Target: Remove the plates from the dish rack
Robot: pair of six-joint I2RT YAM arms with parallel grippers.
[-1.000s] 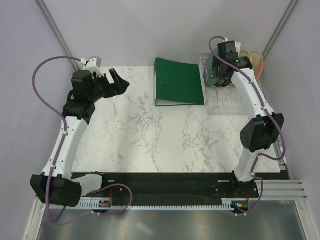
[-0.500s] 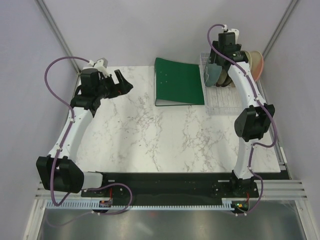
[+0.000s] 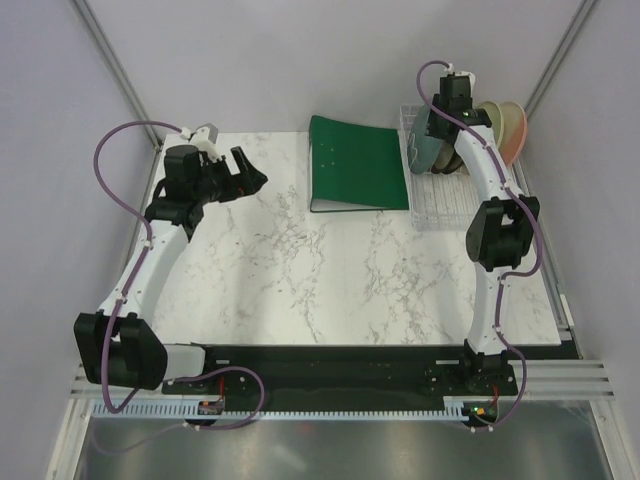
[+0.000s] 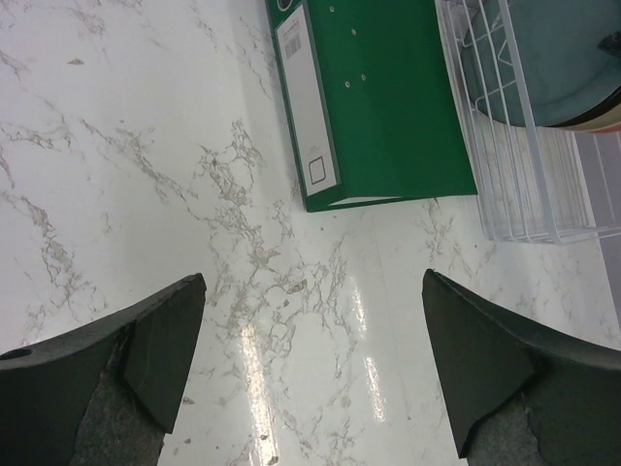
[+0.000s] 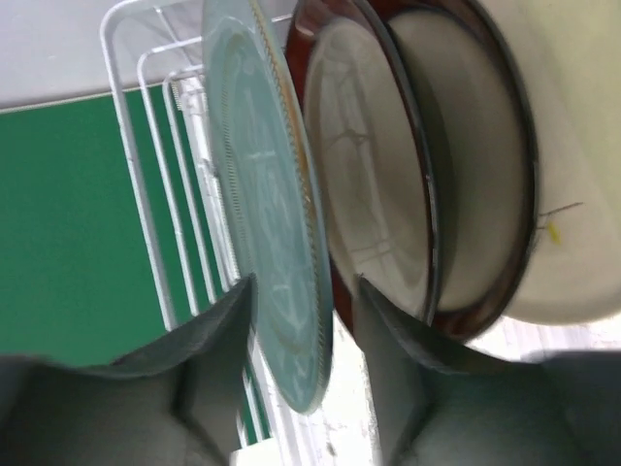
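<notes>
My right gripper should lower its open fingers further, because the grey plate's rim (image 5: 312,374) sits shallow and loose between them, and clamp that rim deeper (image 5: 309,262) before lifting the plate out.
The clear dish rack (image 3: 446,206) stands at the table's back right with several plates on edge in it. In the right wrist view the slate grey plate (image 5: 272,204) stands nearest the binder. Behind it are a dark-red-rimmed plate (image 5: 383,194) and a cream plate (image 5: 572,146). My right gripper (image 5: 306,282) straddles the grey plate's lower rim. One finger is against its outer face and the other stands a small gap off its inner face, so nothing is clamped. My left gripper (image 3: 252,170) hovers wide open over the table's back left, holding nothing.
A flat green binder (image 3: 358,162) lies just left of the rack, close to its rim. The left wrist view shows the binder (image 4: 388,107) and the rack (image 4: 543,184) ahead of the left fingers. Grey walls close in behind the rack.
My right gripper has reached further into the rack and its jaws have narrowed around the grey plate. The left arm has shifted slightly and stays wide open.
</notes>
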